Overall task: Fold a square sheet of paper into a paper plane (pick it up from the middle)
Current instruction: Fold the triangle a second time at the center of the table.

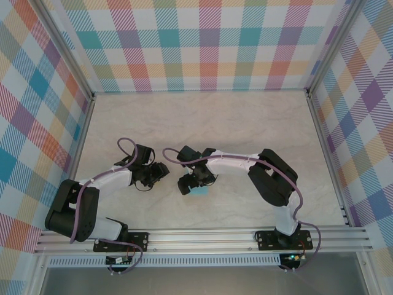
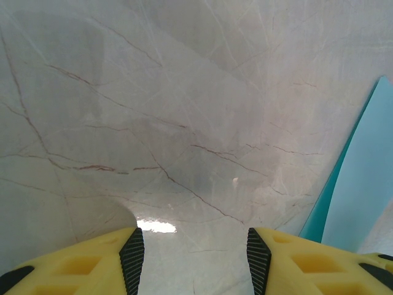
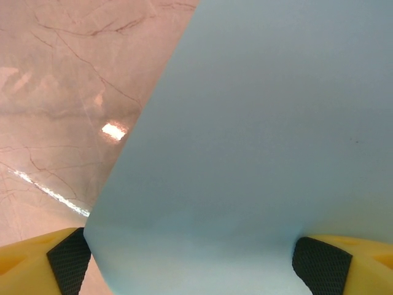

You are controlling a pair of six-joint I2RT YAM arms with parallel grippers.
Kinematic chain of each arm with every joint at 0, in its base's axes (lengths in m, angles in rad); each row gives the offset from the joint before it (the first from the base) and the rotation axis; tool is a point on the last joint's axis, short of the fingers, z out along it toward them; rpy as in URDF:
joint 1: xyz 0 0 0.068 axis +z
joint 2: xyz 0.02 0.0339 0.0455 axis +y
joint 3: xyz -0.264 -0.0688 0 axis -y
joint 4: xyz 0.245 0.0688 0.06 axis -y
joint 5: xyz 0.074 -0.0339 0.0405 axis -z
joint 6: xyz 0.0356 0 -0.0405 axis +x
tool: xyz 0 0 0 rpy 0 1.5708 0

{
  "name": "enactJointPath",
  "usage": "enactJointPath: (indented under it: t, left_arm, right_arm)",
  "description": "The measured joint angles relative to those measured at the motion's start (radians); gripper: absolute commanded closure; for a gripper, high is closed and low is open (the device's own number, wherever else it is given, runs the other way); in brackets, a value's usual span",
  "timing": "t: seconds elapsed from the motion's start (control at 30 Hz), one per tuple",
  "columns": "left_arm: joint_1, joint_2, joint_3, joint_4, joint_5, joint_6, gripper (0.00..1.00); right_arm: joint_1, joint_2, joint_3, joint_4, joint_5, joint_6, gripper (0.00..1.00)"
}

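Observation:
The robot's left gripper should keep the sheet's edge point(image 2: 345, 161) still before the right gripper brings its open jaws closer together, because that edge faces the left gripper and stands open and loose.
The square sheet of paper point(image 3: 258, 135), plain light blue, bows up between the fingers of my right gripper point(image 3: 193, 264). The jaws stand wide apart and open, one black pad at the left edge of the sheet, and the sheet runs on past the right pad. From above, a small corner of the sheet point(image 1: 199, 192) shows under the right gripper point(image 1: 191, 183). In the left wrist view the sheet point(image 2: 362, 178) rises at the right edge, with a darker turquoise rim. My left gripper point(image 2: 195, 258) is open over bare table, just left of the sheet, nothing between its pads. From above, the left gripper point(image 1: 161, 171) faces the right one.
The marble-patterned table point(image 1: 233, 123) is boxed in by checked walls at the back and on both sides, and a metal rail point(image 1: 202, 236) runs along the near edge. The two arms meet close together at the middle.

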Motion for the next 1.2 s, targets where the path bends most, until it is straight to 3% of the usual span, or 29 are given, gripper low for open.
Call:
enactJointPath:
  t: [0.23, 0.47, 0.8, 1.2]
  left_arm:
    - [0.000, 0.000, 0.000, 0.012, 0.034, 0.003, 0.51]
    - [-0.013, 0.000, 0.000, 0.090, 0.130, 0.016, 0.56]
    - [-0.085, 0.055, -0.005, 0.285, 0.248, -0.023, 0.49]
    - [-0.140, 0.219, 0.010, 0.443, 0.304, -0.106, 0.44]
  right_arm:
    - [-0.011, -0.005, -0.012, 0.009, -0.003, 0.003, 0.20]
    - [-0.080, -0.048, -0.089, 0.096, -0.135, 0.008, 0.29]
    - [-0.168, -0.090, -0.190, 0.237, -0.358, 0.007, 0.30]
    - [-0.179, -0.106, -0.225, 0.304, -0.410, -0.017, 0.24]
